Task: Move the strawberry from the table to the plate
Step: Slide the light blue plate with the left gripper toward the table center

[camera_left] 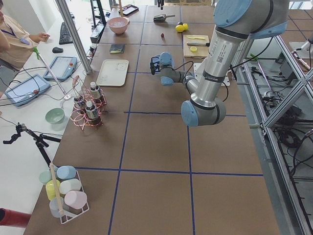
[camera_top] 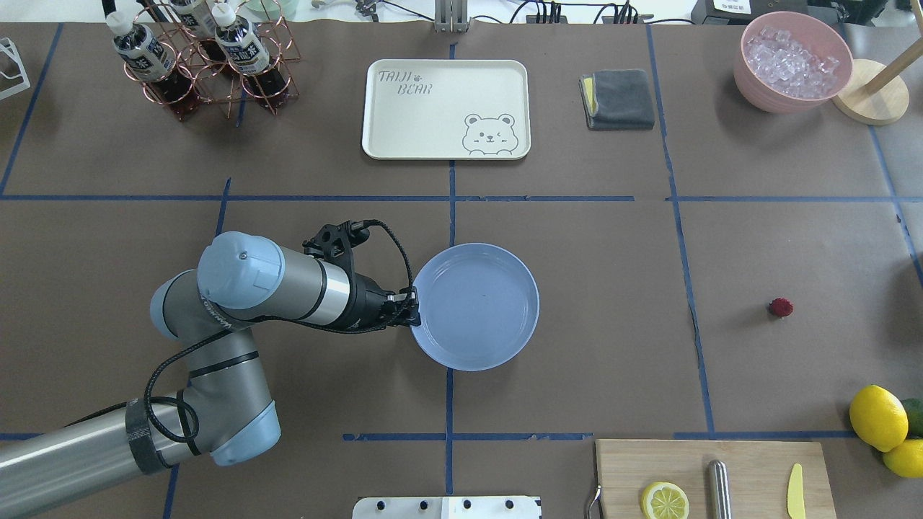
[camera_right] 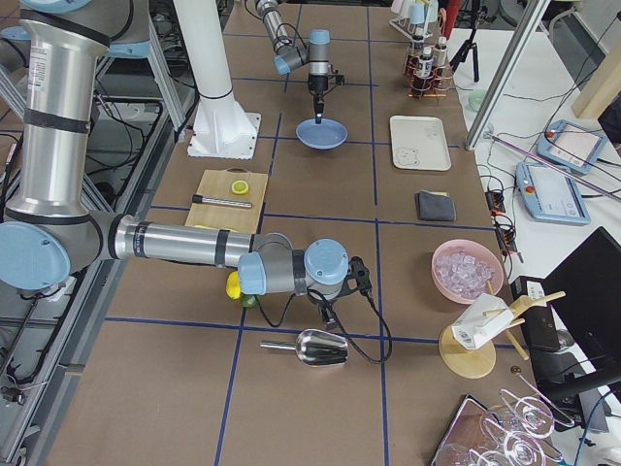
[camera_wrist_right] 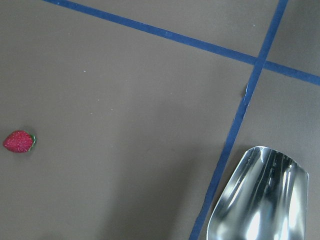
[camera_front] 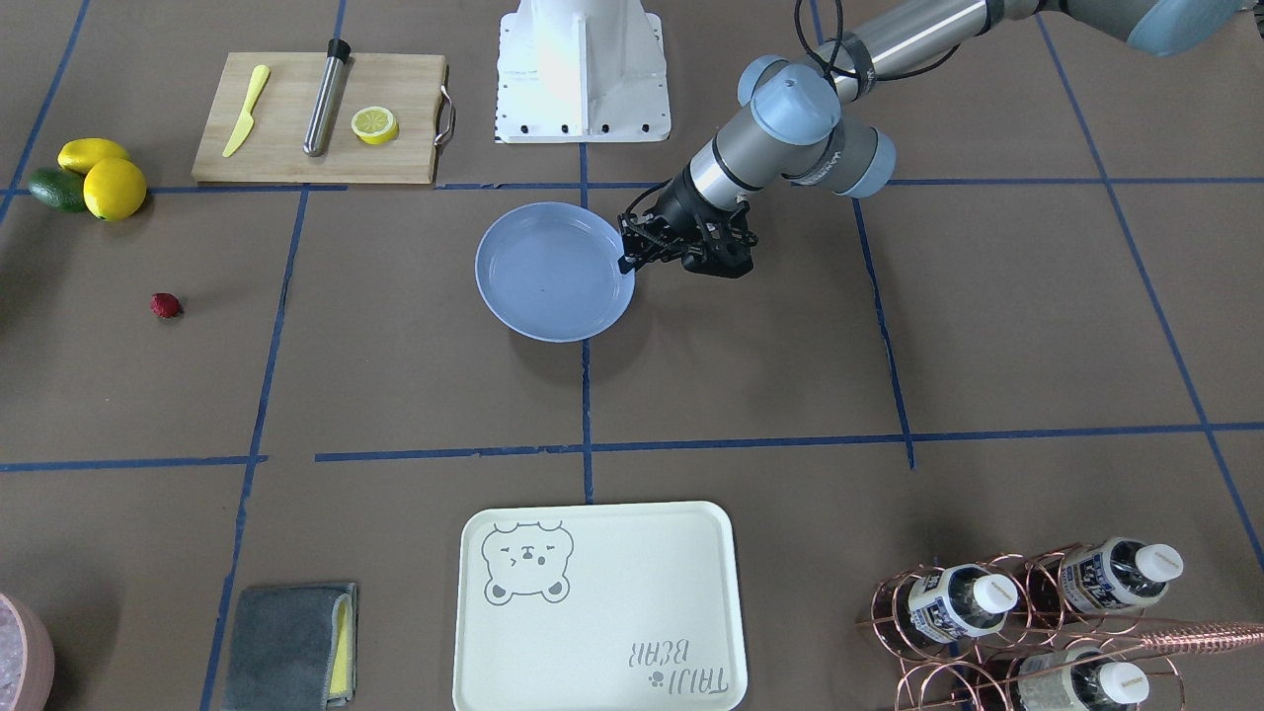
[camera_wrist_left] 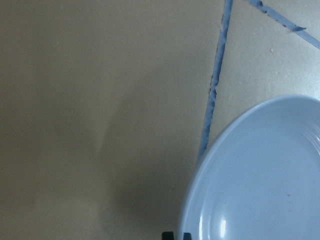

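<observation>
The light-blue plate (camera_front: 554, 273) is hanging level by its rim above clear tabletop (camera_front: 601, 355), so the robot's left gripper should go on lowering it until the plate's base sits flat, and then let go.
The strawberry (camera_front: 166, 305) (camera_top: 780, 308), tiny and dark red, lies alone on the table (camera_front: 395, 375), far from the light-blue plate (camera_front: 553, 272) (camera_top: 476, 306) at the centre. My left gripper (camera_front: 630, 260) (camera_top: 413, 314) is at the plate's rim on its own arm's side. The left wrist view shows its fingertips (camera_wrist_left: 167, 235) nearly closed at that rim (camera_wrist_left: 192, 190). My right gripper (camera_right: 326, 311) appears in the exterior right view, pointing down near a metal scoop (camera_wrist_right: 260, 195), and at the top edge of the left view. In its wrist view the strawberry (camera_wrist_right: 19, 141) sits at the left edge.
A cutting board (camera_front: 286, 148) with a lemon half, a yellow knife and a metal rod lies near the robot base. Two lemons and an avocado (camera_front: 60, 189) sit close to the strawberry. A bear-print tray (camera_front: 592, 632), a grey cloth (camera_front: 286, 647), a bottle rack (camera_front: 1037, 612) and an ice bowl (camera_top: 750, 79) line the far side.
</observation>
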